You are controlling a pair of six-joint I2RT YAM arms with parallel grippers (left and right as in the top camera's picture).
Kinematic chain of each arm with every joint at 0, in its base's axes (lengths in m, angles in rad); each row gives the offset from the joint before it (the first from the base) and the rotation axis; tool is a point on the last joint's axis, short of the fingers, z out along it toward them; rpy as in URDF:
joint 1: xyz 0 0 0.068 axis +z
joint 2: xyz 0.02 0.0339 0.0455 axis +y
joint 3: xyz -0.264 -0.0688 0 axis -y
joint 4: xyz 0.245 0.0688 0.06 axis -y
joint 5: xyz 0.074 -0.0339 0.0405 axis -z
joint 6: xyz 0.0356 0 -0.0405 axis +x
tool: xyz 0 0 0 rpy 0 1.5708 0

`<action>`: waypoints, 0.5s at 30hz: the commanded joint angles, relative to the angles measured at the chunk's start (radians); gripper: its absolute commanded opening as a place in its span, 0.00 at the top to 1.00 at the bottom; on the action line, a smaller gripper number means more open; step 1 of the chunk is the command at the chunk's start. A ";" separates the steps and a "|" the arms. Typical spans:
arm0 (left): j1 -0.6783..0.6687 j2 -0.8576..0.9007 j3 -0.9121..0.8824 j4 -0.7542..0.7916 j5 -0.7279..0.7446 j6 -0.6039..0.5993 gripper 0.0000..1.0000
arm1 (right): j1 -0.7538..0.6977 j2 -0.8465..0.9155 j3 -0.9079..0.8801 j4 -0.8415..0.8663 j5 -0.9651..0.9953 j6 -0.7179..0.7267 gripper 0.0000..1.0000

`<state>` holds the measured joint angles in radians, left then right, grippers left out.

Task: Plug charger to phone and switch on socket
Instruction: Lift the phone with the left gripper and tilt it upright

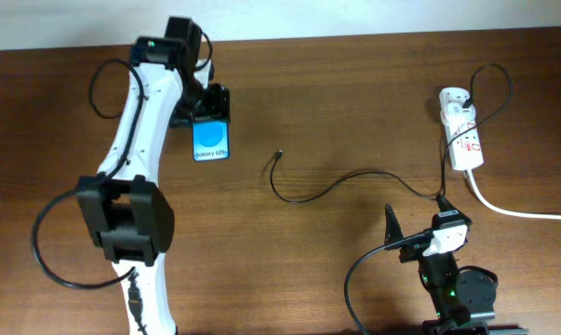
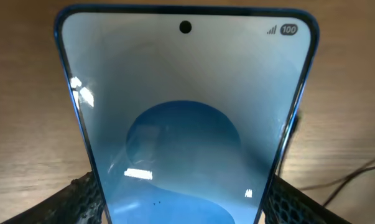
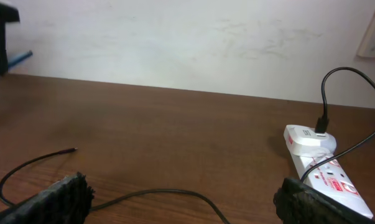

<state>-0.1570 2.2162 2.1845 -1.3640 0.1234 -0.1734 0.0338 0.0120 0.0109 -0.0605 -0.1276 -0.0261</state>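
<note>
My left gripper is to lift the phone because the phone's lower end points past the cable tip. It should turn that end toward my right gripper.
The phone is in the air at the back left with its blue screen up, and it fills the left wrist view. My left gripper is shut on the phone, with a finger pressed against each long edge. The charger, a thin black cable, lies loose across the middle of the table, its connector tip bare. Its other end is in the white plug adapter on the socket. My right gripper is open and empty above the table, and the cable lies on the table below and ahead of it.
The socket's thick white cord runs off to the right edge. The socket lies just beyond my right finger, and the cable tip is far left. A pale wall stands behind the table's back edge.
</note>
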 commanded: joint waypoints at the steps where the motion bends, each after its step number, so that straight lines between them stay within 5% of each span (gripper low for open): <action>1: 0.000 -0.010 0.155 -0.042 0.039 0.002 1.00 | 0.005 -0.006 -0.005 -0.005 0.005 0.004 0.02; 7: 0.000 -0.011 0.254 -0.071 0.291 -0.071 1.00 | 0.005 -0.006 -0.005 -0.005 0.005 0.004 0.02; 10: 0.000 -0.011 0.254 -0.114 0.292 -0.290 1.00 | 0.005 -0.006 -0.005 -0.005 0.005 0.004 0.02; 15: 0.000 -0.011 0.254 -0.124 0.226 -0.294 1.00 | 0.005 -0.006 -0.005 -0.005 0.005 0.004 0.02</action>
<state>-0.1577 2.2162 2.4119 -1.4845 0.3775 -0.4248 0.0338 0.0120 0.0109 -0.0608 -0.1276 -0.0257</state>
